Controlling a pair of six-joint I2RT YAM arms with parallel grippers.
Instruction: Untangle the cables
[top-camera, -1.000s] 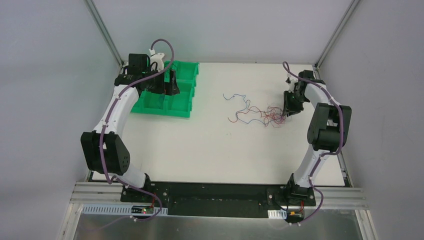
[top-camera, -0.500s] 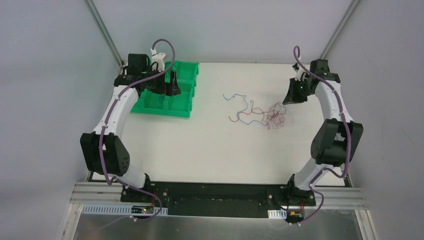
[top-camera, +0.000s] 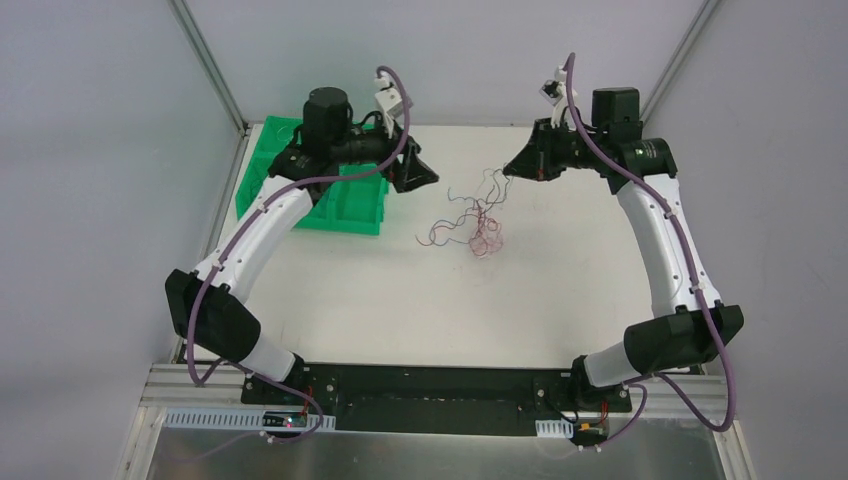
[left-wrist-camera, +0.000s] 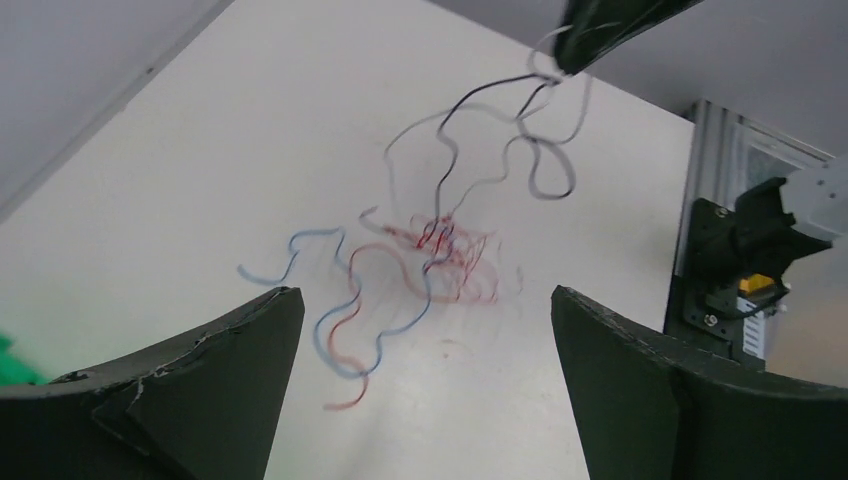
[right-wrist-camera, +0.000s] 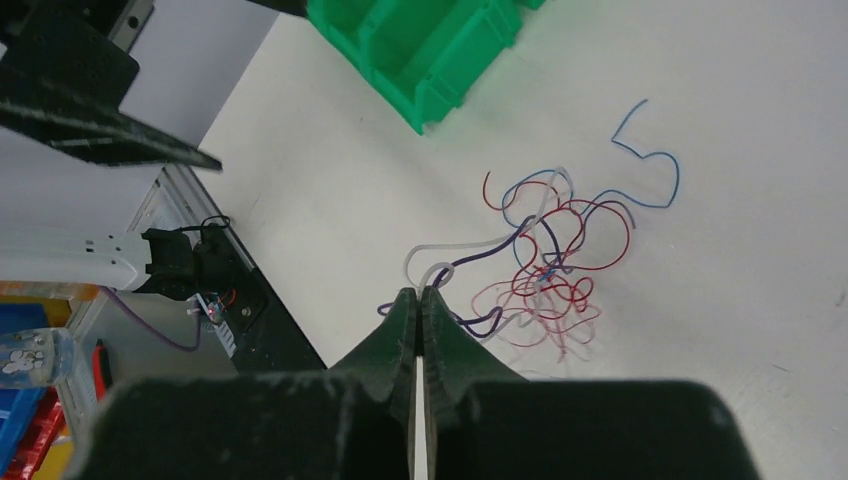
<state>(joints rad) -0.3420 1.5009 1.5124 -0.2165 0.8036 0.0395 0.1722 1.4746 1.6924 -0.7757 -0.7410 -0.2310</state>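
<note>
My left gripper should take the wire and my right gripper should hold the tangle, because the white wire goes from my right gripper into the red tangle.
The cables are a tangle of thin red, blue, dark and white wires, hanging from my right gripper down to the white table. They show in the left wrist view and the right wrist view. My right gripper is raised over the table's far middle, shut on the white and dark wires' upper ends. My left gripper is open and empty, in the air left of the tangle, and it faces the wires.
A green divided bin stands at the far left of the table, partly under my left arm; it also shows in the right wrist view. The enclosure's grey walls rise on three sides.
My right gripper rose and swung left, lifting and dragging the tangle toward the middle. My left gripper left the green bin and moved right toward the wires.
</note>
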